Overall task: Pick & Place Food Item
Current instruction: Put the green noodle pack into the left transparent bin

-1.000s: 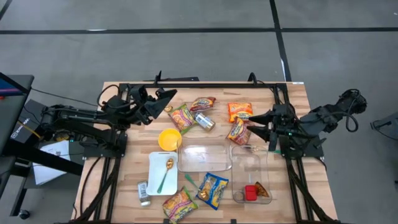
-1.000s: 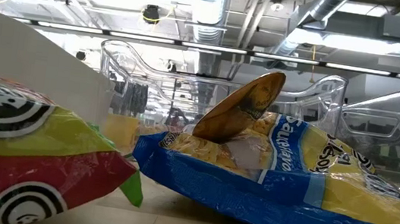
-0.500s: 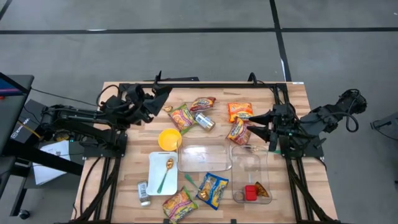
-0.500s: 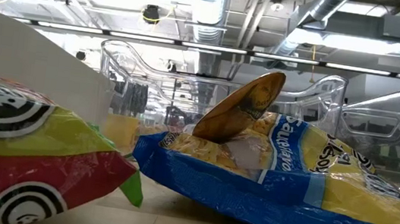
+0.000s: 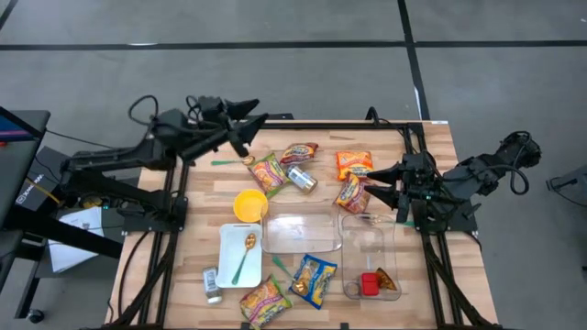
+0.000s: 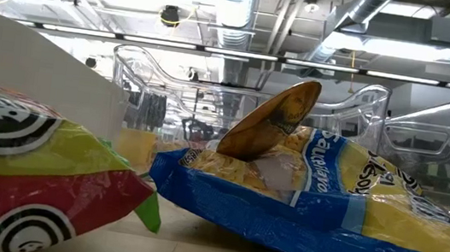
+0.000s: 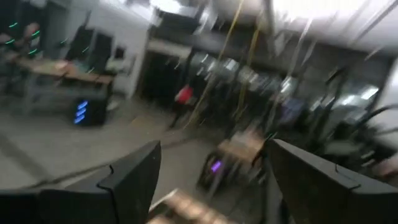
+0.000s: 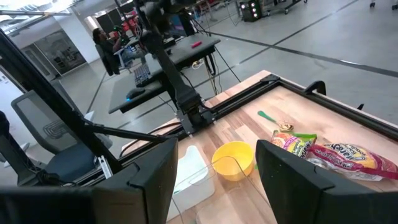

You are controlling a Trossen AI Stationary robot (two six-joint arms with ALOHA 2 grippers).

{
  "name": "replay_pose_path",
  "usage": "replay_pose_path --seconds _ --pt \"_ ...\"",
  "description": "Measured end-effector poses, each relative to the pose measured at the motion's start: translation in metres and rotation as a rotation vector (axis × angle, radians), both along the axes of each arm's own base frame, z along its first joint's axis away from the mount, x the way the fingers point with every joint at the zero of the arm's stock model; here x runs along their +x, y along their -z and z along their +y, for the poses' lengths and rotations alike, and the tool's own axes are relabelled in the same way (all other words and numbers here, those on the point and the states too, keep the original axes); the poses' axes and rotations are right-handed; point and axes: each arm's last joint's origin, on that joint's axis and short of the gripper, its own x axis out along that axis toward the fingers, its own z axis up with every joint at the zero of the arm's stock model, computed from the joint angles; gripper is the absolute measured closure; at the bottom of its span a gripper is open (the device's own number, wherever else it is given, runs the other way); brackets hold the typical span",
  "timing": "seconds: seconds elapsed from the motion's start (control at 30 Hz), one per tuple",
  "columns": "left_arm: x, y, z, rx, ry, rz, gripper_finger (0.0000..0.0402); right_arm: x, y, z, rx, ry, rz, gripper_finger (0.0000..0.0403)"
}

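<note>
My left gripper is pointing level by the table's far edge (image 5: 282, 124), away from the food, so next I swing it back to point down over the green-yellow packet (image 5: 269, 174).
Several snack packets lie flat on the wooden table: a green-yellow one (image 5: 268, 172), a red one (image 5: 299, 152), an orange one (image 5: 353, 162), an orange-red one (image 5: 350, 193), a blue one (image 5: 314, 280) (image 6: 301, 204) and a green-red one (image 5: 264, 301) (image 6: 21, 178). My left gripper (image 5: 249, 122) (image 7: 211, 180) is open, raised over the table's far left corner and pointing about level. My right gripper (image 5: 374, 183) (image 8: 217, 180) hangs open above the orange-red packet's right side. Neither holds anything.
A yellow bowl (image 5: 250, 203) (image 8: 233, 159), a can (image 5: 301, 178), a white plate (image 5: 229, 266) with a spoon, and two clear containers (image 5: 298, 232) (image 5: 367, 247) stand mid-table. The right container holds a red item (image 5: 369, 284). A green spoon (image 5: 227, 162) (image 8: 268, 116) lies at the far left.
My left gripper has risen and drawn toward the table's far edge. It has tipped up from pointing down at the table to about level, and rolled. It stays open. My right gripper has kept still.
</note>
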Motion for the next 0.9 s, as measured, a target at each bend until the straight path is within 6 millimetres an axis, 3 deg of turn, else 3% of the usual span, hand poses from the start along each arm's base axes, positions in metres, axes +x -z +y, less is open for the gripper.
replay_pose_path --seconds 0.17,0.33,0.67,0.9 --pt "-0.008 -0.008 0.007 -0.029 -0.042 0.129 0.0108 0.000 0.000 0.000 -0.001 -0.001 0.001 0.0192" --pt "-0.002 0.003 0.012 -0.157 -0.059 0.186 0.0108 0.000 0.000 0.000 -0.001 0.000 0.001 0.0192" --pt "0.059 0.047 0.015 -0.289 0.030 0.315 0.0108 0.000 0.000 0.000 0.008 0.002 -0.003 0.0192" --pt "0.089 0.033 0.032 -0.250 0.065 0.337 0.0108 0.000 0.000 0.000 0.026 0.005 -0.006 0.0192"
